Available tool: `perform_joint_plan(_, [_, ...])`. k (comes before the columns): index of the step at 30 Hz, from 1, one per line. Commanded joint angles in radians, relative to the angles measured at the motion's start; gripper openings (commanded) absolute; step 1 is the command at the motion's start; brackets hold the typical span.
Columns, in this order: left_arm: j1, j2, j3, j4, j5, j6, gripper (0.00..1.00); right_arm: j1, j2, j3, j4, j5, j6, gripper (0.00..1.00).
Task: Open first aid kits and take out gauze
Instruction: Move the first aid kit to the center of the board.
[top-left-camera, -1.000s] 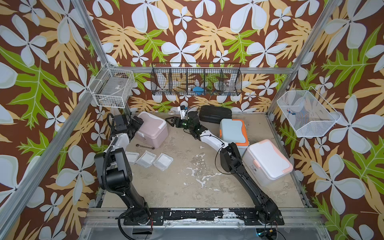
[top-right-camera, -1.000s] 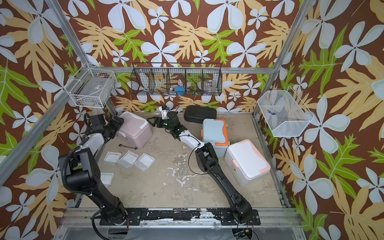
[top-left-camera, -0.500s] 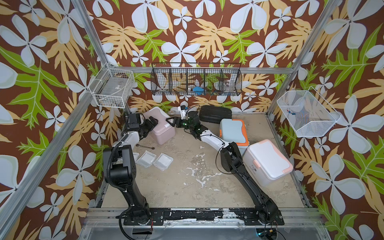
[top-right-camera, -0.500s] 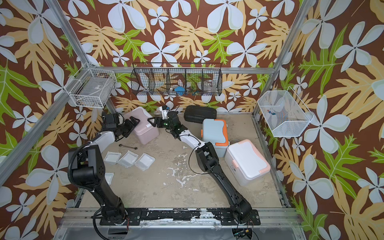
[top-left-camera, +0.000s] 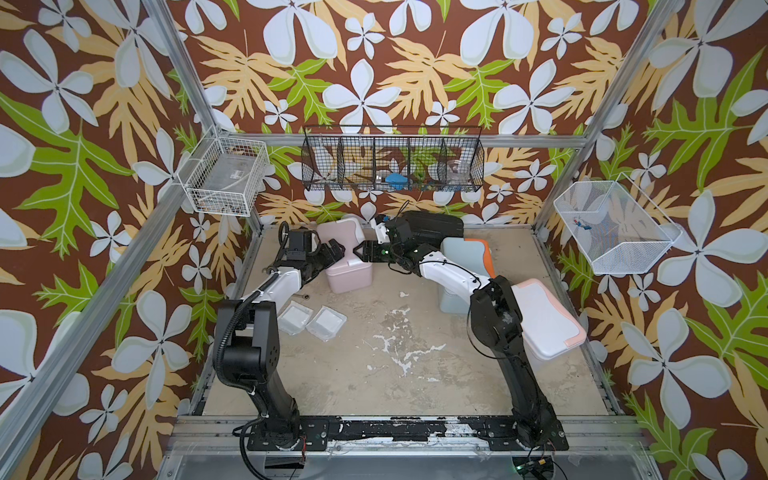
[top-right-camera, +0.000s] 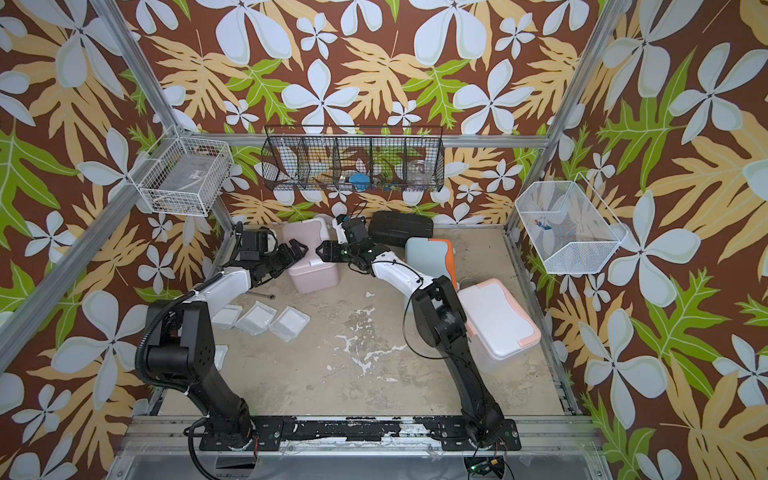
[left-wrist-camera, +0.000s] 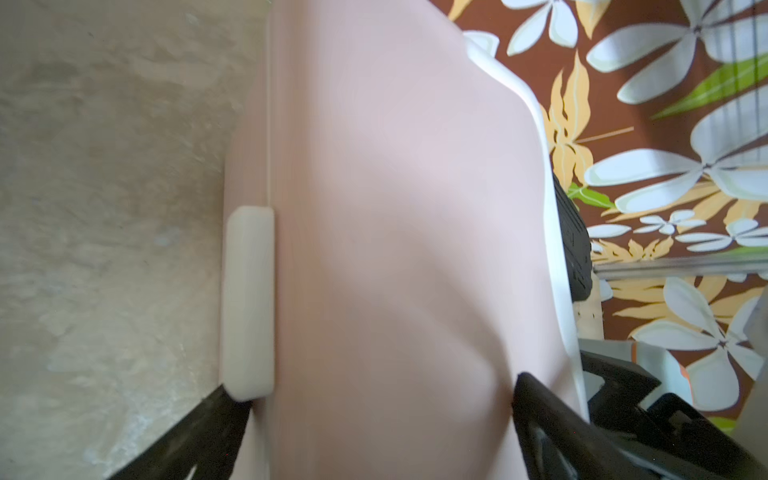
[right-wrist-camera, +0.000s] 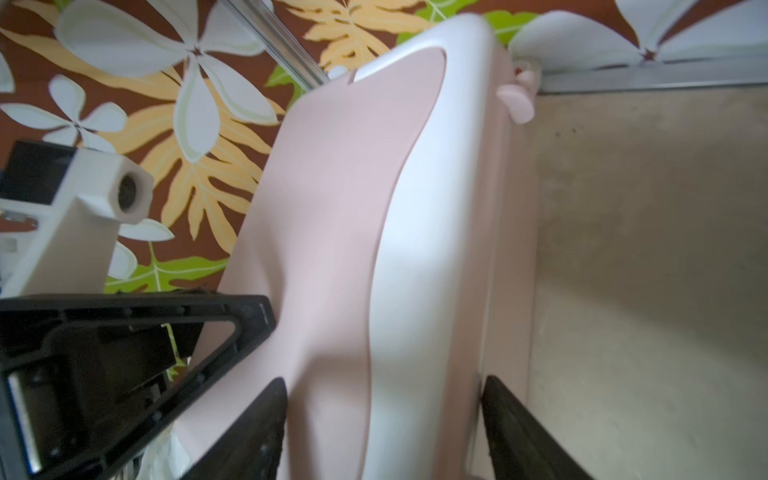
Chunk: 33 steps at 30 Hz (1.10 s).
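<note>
The dusty pink kit (top-left-camera: 349, 276) is standing tilted by the back wall. Both my grippers should move it toward my base to the open middle (top-left-camera: 409, 320) of the table before they open its white latch.
The dusty pink first aid kit (top-left-camera: 350, 272) (top-right-camera: 312, 272) stands tilted at the back left, lid down. My left gripper (top-left-camera: 332, 252) (left-wrist-camera: 374, 382) is open wide across its side, one finger (left-wrist-camera: 208, 424) against the white latch (left-wrist-camera: 248, 303). My right gripper (top-left-camera: 365, 251) (right-wrist-camera: 384, 382) is open, its jaws either side of the white-trimmed lid edge (right-wrist-camera: 419, 249). The light blue kit (top-left-camera: 459, 251) and the white kit (top-left-camera: 546, 322) stand shut at the right. Gauze packets (top-left-camera: 326, 323) (top-right-camera: 254, 318) lie on the floor by my left arm.
A flat black ribbed case (top-left-camera: 434, 228) lies at the back wall. A white wire basket (top-left-camera: 226, 174), a black wire rack (top-left-camera: 392, 164) and a white mesh basket (top-left-camera: 615, 226) hang on the walls. A small metal tool (top-right-camera: 266, 296) lies near the gauze.
My left gripper has moved right onto the pink kit, which has shifted right and tilted. The right gripper's jaws have narrowed around the lid edge.
</note>
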Motion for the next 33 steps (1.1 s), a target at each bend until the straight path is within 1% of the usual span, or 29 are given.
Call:
perform_joint_plan(1, [-0.052,-0.027,-0.021,-0.023,0.101,0.01,0.98,0.021,-0.108,-0.125,-0.039,-0.005,-0.044,0.72])
perform_joint_plan(4, [-0.119,-0.072,-0.062,-0.025,0.101,0.008,0.97,0.023,-0.238,-0.29,-0.06,0.058,-0.06,0.72])
perform_joint_plan(7, [-0.199,-0.126,-0.125,-0.031,0.079,0.006,0.97,0.025,-0.355,-0.444,-0.079,0.091,-0.076,0.72])
perform_joint_plan(11, [-0.318,-0.219,-0.231,-0.03,0.051,-0.019,0.97,0.031,-0.506,-0.643,-0.071,0.087,-0.067,0.72])
perform_joint_plan(15, [-0.441,-0.33,-0.336,-0.024,0.005,-0.06,0.97,0.065,-0.666,-0.801,-0.082,0.091,-0.071,0.73])
perform_joint_plan(18, [-0.494,-0.412,-0.419,-0.013,-0.006,-0.097,0.97,0.082,-0.783,-0.918,-0.098,0.089,-0.049,0.73])
perform_joint_plan(21, [-0.54,-0.481,-0.492,0.007,0.009,-0.135,0.98,0.099,-0.896,-1.03,-0.125,0.085,-0.023,0.73])
perform_joint_plan(24, [-0.591,-0.532,-0.534,0.015,0.007,-0.175,0.98,0.111,-1.017,-1.12,-0.182,0.11,-0.005,0.74])
perform_joint_plan(28, [-0.65,-0.575,-0.552,0.038,0.015,-0.223,0.98,0.11,-1.173,-1.194,-0.241,0.164,0.022,0.76])
perform_joint_plan(30, [-0.652,-0.595,-0.55,0.022,0.007,-0.224,0.98,0.108,-1.208,-1.206,-0.259,0.191,0.022,0.79])
perform_joint_plan(33, [-0.634,-0.615,-0.519,-0.064,-0.07,-0.174,1.0,0.087,-1.209,-1.181,-0.304,0.211,0.007,0.84])
